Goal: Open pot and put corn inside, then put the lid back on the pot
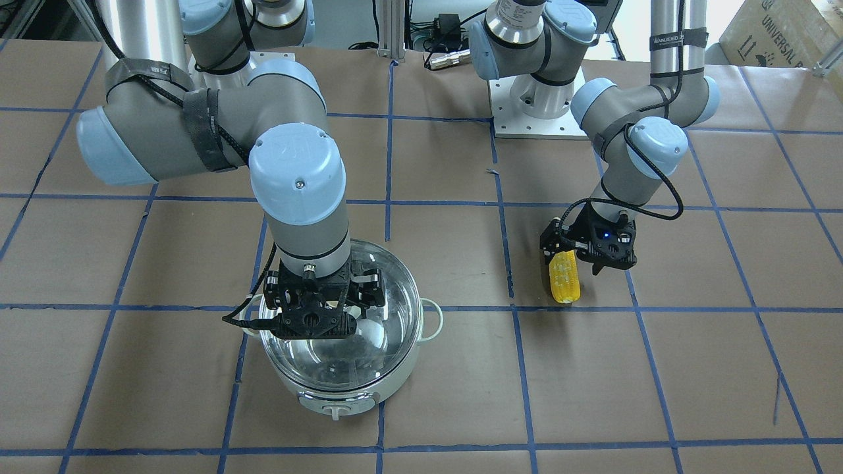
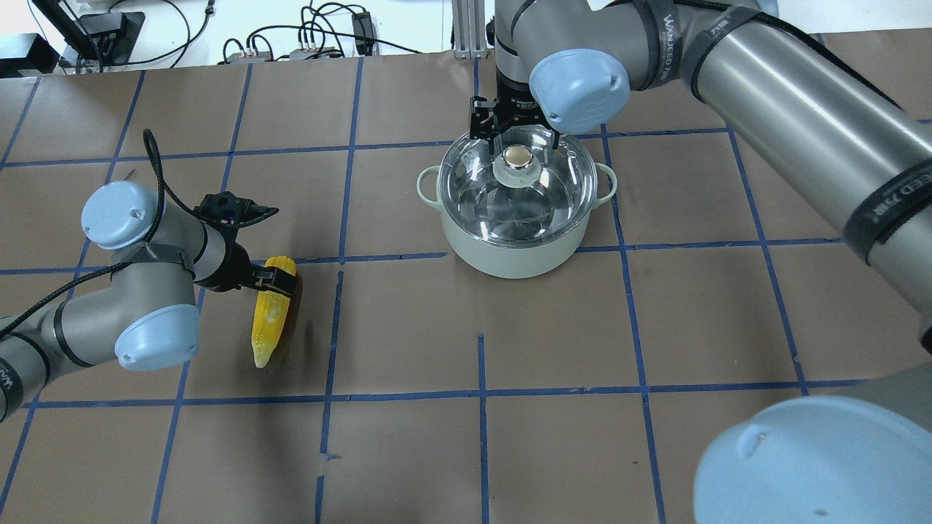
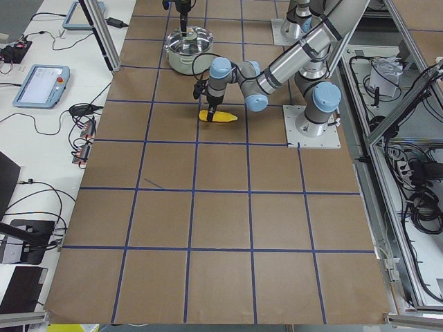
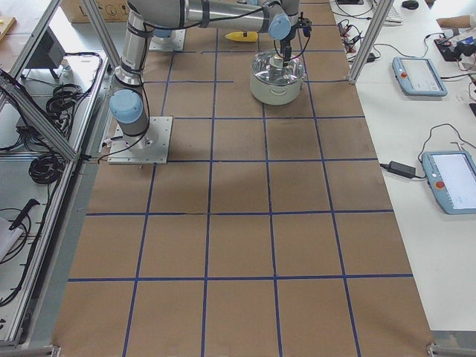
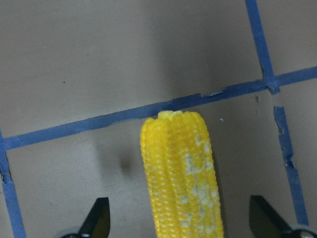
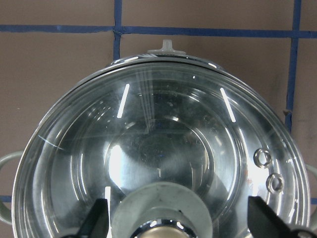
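Observation:
The front tab [image 1: 336, 411] is sitting below the pot's rim, so the glass lid [image 1: 369, 355] should come off at once and leave the pot standing when I lift the lid's knob.
The yellow corn [image 2: 271, 313] lies flat on the brown table, also in the front view [image 1: 565, 280]. My left gripper [image 2: 280, 279] is open and low over the corn's thick end. In the left wrist view the corn [image 5: 181, 173] lies between the two fingertips [image 5: 99, 215] with gaps on both sides. The mint-white pot [image 2: 510, 255] stands with its glass lid [image 2: 510, 196] on. My right gripper [image 2: 514, 135] is open just above the lid knob [image 2: 518, 156]. In the right wrist view the knob [image 6: 162, 208] sits between the fingertips [image 6: 98, 215], untouched.
Blue tape lines grid the brown table. The arm base plate [image 1: 540, 118] and cables [image 2: 320, 44] lie by the table edges. A cardboard box [image 1: 784, 33] stands beyond a corner. Tablets [image 4: 420, 71] lie on the side bench.

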`<state>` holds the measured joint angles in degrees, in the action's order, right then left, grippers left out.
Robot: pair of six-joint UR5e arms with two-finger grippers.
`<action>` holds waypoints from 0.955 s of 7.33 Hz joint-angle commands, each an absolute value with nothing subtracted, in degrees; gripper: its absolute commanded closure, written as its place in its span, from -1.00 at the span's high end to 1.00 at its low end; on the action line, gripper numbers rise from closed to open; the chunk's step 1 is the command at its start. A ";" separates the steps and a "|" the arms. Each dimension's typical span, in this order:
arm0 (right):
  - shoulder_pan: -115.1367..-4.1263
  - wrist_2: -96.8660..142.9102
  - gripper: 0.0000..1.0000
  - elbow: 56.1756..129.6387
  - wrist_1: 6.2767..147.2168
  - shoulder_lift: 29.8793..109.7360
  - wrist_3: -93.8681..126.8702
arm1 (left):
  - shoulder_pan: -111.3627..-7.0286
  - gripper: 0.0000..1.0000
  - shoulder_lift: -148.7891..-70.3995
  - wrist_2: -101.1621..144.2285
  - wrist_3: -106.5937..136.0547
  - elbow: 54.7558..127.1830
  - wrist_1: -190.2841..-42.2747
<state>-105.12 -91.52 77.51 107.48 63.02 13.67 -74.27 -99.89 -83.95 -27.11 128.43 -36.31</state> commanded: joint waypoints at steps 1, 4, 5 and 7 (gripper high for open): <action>-105.38 -91.49 0.94 79.88 108.71 64.07 14.33 | -74.27 0.99 -100.02 -83.85 -26.63 128.85 -36.12; -105.38 -91.50 0.57 79.89 108.55 64.16 14.06 | -74.62 0.02 -99.93 -82.19 -23.83 129.29 -34.45; -105.38 -91.49 0.41 79.89 108.28 64.16 14.06 | -74.71 -0.44 -99.67 -81.48 -23.73 129.29 -34.45; -105.38 -91.49 0.38 79.89 107.76 64.77 14.24 | -74.71 -0.79 -99.06 -81.47 -23.73 129.20 -34.45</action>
<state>-105.38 -91.49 79.89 108.05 64.35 14.13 -74.67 -99.45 -81.62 -23.81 129.27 -34.47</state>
